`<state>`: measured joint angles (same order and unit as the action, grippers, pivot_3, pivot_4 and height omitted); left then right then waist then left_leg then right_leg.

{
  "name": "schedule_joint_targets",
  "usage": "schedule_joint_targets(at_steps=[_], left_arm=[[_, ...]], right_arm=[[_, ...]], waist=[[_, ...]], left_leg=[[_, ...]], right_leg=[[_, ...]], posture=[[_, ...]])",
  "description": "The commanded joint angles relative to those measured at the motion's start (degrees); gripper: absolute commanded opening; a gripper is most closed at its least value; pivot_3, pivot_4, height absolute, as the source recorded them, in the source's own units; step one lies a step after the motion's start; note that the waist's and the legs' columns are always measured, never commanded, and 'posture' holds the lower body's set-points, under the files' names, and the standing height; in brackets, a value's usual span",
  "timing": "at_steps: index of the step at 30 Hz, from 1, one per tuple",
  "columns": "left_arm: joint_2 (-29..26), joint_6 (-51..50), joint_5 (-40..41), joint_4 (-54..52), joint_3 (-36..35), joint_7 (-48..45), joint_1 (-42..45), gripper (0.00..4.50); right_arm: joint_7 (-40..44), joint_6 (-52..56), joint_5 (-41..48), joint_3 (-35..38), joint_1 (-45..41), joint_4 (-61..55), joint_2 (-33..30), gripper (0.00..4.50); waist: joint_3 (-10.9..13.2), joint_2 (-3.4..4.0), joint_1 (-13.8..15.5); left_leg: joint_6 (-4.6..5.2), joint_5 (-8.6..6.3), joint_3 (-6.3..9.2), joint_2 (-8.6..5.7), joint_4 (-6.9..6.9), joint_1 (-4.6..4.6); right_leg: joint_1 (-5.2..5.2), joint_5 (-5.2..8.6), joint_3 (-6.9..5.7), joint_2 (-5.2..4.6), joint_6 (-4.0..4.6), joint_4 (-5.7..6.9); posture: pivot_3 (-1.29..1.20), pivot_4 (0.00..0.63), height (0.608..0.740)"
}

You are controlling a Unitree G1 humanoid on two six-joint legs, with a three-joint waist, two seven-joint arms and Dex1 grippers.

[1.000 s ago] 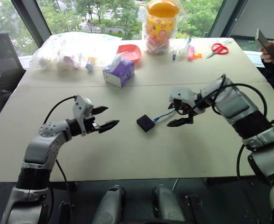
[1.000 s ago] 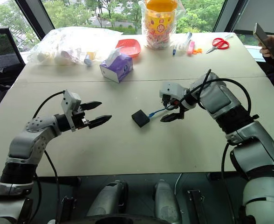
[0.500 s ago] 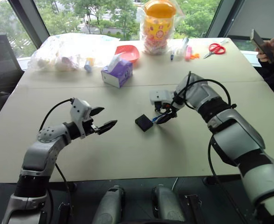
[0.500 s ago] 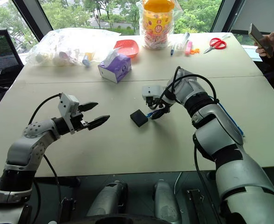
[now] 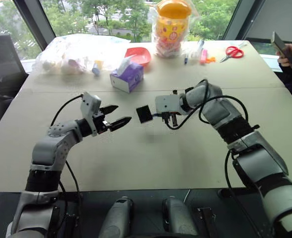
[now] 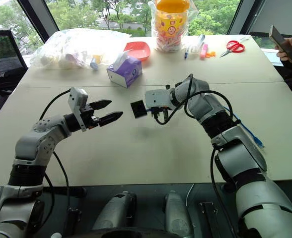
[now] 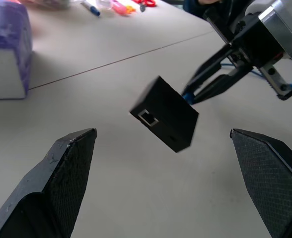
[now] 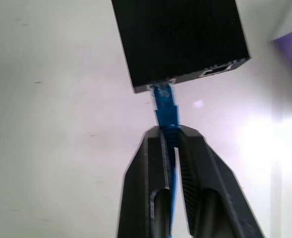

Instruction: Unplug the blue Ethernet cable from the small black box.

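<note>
The small black box (image 5: 144, 114) hangs at a tilt from the blue cable. Next, my left gripper clamps the box before my right gripper opens and takes hold of the plug (image 8: 165, 103) closer in.
The small black box (image 5: 144, 114) hangs in the air above the table, tilted, with an empty port on the side facing my left gripper. The blue Ethernet cable (image 8: 165, 106) is plugged into the box's edge. My right gripper (image 8: 168, 131) is shut on the cable just behind the plug and carries the box by it. The rest of the blue cable (image 6: 246, 131) trails over the table on the right. My left gripper (image 5: 123, 112) is open, level with the box and a short way to its left; its fingers (image 7: 69, 166) point toward the box without touching it.
At the back of the table (image 5: 151, 158) are a purple tissue box (image 5: 127, 77), a red bowl (image 5: 138, 55), a filled clear plastic bag (image 5: 74, 53), a yellow jar in a bag (image 5: 171, 25), pens (image 5: 195, 52) and red scissors (image 5: 233, 51). A person's hand holds a phone (image 5: 281, 45) at far right.
My right gripper has shut on the blue cable, swung left and lifted the black box off the table. My left gripper has risen and moved right, toward the box.
</note>
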<state>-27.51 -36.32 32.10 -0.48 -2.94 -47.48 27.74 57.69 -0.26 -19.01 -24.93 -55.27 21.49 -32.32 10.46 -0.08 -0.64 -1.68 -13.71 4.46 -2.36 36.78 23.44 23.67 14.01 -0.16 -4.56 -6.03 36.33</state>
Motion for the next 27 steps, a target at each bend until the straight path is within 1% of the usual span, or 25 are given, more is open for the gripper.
schedule_joint_targets(at_steps=[1, 4, 8, 16, 18, 19, 20, 25, 26, 27], left_arm=[[0.7, -3.9, 3.6, 1.4, -0.5, -2.2, 3.9, 4.5], [1.6, -5.5, 4.4, 3.7, -0.5, -3.1, 7.0, 4.5], [3.6, -8.5, 6.6, 8.4, -1.6, -3.8, 12.9, 4.5], [3.7, -9.4, 6.4, 10.3, -0.4, -7.0, 14.8, 4.5], [3.8, -9.4, 6.3, 10.5, -0.4, -7.3, 14.9, 3.97], [3.8, -9.4, 6.3, 10.5, -0.4, -7.3, 14.9, 3.61], [3.8, -9.3, 6.3, 10.5, -0.4, -7.4, 15.0, 3.17], [4.0, -9.2, 6.3, 10.6, -0.8, -7.6, 15.1, 0.59], [4.0, -9.1, 6.4, 10.7, -1.0, -7.6, 15.1, 0.49], [4.0, -9.2, 6.5, 10.5, -1.1, -7.5, 15.0, 0.51]], right_arm=[[-9.1, -3.5, -3.4, 4.4, 3.9, -9.1, -2.7, 0.05], [-10.4, -1.5, -2.2, 6.6, 9.2, -17.3, -2.6, 0.05], [-12.3, 1.8, -4.0, 7.7, 14.5, -28.1, -1.6, 0.05], [-12.3, 6.7, -4.2, 8.1, 16.1, -34.2, -0.6, 0.05], [-12.1, 7.0, -4.2, 8.1, 16.2, -34.5, -0.9, 0.0], [-12.0, 7.1, -4.2, 8.1, 16.2, -34.6, -1.0, 0.0], [-11.9, 7.2, -4.2, 8.1, 16.1, -34.7, -1.1, 0.0], [-11.3, 7.6, -3.8, 8.0, 16.1, -35.1, -1.3, 0.0], [-11.1, 7.6, -3.8, 8.0, 16.1, -35.2, -1.4, 0.0], [-10.8, 7.6, -3.8, 7.9, 16.2, -35.3, -1.5, 0.0]], waist=[[0.0, -0.01, -0.1], [0.0, -0.01, -0.5], [0.0, -0.03, -0.4], [0.0, -0.03, -0.2], [0.0, -0.03, -0.1], [0.0, -0.03, -0.1], [0.0, -0.03, -0.1], [0.0, -0.03, -0.2], [0.0, -0.03, -0.2], [0.0, -0.03, -0.2]], left_leg=[[0.0, 0.0, 0.0, -0.03, 0.0, 0.0], [0.0, 0.0, -0.09, -0.03, 0.0, -0.03], [0.0, 0.01, -0.04, 0.02, 0.04, -0.03], [0.01, 0.01, -0.02, 0.02, 0.18, -0.07], [0.01, 0.01, -0.02, 0.03, 0.2, -0.07], [0.01, 0.01, -0.01, 0.05, 0.2, -0.06], [0.01, 0.01, -0.01, 0.06, 0.2, -0.06], [0.01, 0.01, -0.01, 0.05, 0.2, -0.06], [0.01, 0.01, -0.01, 0.06, 0.2, -0.06], [0.01, 0.01, -0.01, 0.06, 0.19, -0.06]], right_leg=[[-0.01, 0.0, 0.0, 0.0, 0.0, 0.0], [-0.01, 0.0, 0.03, 0.01, 0.0, 0.0], [-0.01, 0.0, 0.02, 0.1, 0.0, 0.06], [-0.15, 0.0, 0.01, 0.07, 0.0, 0.05], [-0.15, 0.0, 0.02, 0.06, 0.0, 0.05], [-0.16, 0.0, 0.02, 0.05, -0.01, 0.05], [-0.17, 0.0, 0.02, 0.05, -0.01, 0.04], [-0.16, 0.0, 0.02, 0.05, -0.01, 0.04], [-0.16, 0.0, 0.02, 0.05, 0.0, 0.04], [-0.16, 0.0, 0.02, 0.05, 0.0, 0.04]], posture=[[0.0, 0.15, 0.74], [0.0, 0.15, 0.74], [0.0, 0.15, 0.74], [0.0, 0.15, 0.74], [0.0, 0.15, 0.74], [0.0, 0.15, 0.74], [0.0, 0.15, 0.74], [0.0, 0.15, 0.74], [0.0, 0.15, 0.74], [0.0, 0.15, 0.74]])
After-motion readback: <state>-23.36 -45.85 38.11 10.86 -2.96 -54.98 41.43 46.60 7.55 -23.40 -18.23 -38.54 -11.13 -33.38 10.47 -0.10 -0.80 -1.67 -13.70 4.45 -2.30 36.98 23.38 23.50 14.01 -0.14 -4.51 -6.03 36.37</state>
